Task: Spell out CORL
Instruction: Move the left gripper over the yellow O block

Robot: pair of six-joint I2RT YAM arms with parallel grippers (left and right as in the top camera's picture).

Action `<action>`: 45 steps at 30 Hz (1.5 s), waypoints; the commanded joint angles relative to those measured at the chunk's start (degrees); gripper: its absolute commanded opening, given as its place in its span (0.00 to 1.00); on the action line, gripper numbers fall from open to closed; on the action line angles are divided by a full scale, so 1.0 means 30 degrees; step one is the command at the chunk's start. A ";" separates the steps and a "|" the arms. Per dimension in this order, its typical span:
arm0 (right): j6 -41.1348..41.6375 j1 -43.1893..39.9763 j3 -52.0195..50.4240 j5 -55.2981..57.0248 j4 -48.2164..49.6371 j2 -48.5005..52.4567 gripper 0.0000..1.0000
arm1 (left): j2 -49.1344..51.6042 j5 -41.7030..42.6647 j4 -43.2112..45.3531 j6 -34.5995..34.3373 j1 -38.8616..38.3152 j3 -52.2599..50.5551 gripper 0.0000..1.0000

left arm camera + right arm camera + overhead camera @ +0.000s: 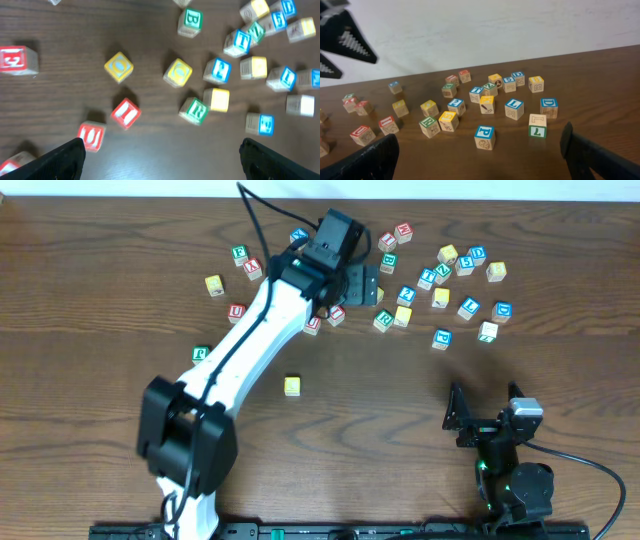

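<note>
I should keep lowering my left gripper until its fingers straddle the yellow O cube (119, 67), since the cube's letter faces up and clear wood (147, 72) is around it.
A single yellow-faced cube (291, 385) sits apart on the near part of the table. My left gripper (368, 283) hovers open over the cube pile at the back. Its wrist view shows the left gripper (162, 157) with bare wood between its fingers. Ahead of it lie two yellow cubes (119, 66) (177, 72) with round marks, and the green R cube (194, 110). The R cube (429, 126) and a blue L cube (514, 108) also show in the right wrist view. My right gripper (485, 402) stands open and holds nothing at the near right.
Red-lettered cubes (125, 113) (91, 136) lie just ahead of the left fingers. Several blue, green and yellow cubes are scattered across the back right (468, 307). A blue P cube (484, 137) is the one nearest the right gripper (480, 155).
</note>
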 commanded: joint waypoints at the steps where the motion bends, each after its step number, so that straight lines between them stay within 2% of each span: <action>1: -0.0270 -0.0138 -0.0029 0.0036 -0.0073 -0.0102 0.99 | 0.1457 -0.0831 0.0015 -0.2688 0.0029 0.1603 0.97; 8: -0.0270 -0.0138 -0.0029 0.0036 -0.0073 -0.0102 0.99 | 0.2951 -0.3519 0.0262 -0.6761 0.0029 0.1778 0.97; 14: -0.0270 -0.0138 -0.0029 0.0036 -0.0073 -0.0102 0.99 | 0.3526 -0.5224 0.0780 -0.8765 0.0029 0.1778 0.97; 23: -0.0270 -0.0138 -0.0029 0.0036 -0.0073 -0.0102 0.99 | 0.3767 -0.6156 0.1916 -0.9347 0.0109 0.1778 0.97; 35: -0.0270 -0.0138 -0.0029 0.0036 -0.0073 -0.0102 0.99 | 0.6411 -0.4670 0.2047 -0.9486 0.0262 0.2608 0.97; 45: -0.0270 -0.0138 -0.0029 0.0036 -0.0073 -0.0102 0.99 | 0.6543 -0.5195 0.2397 -0.9704 0.0262 0.2594 0.97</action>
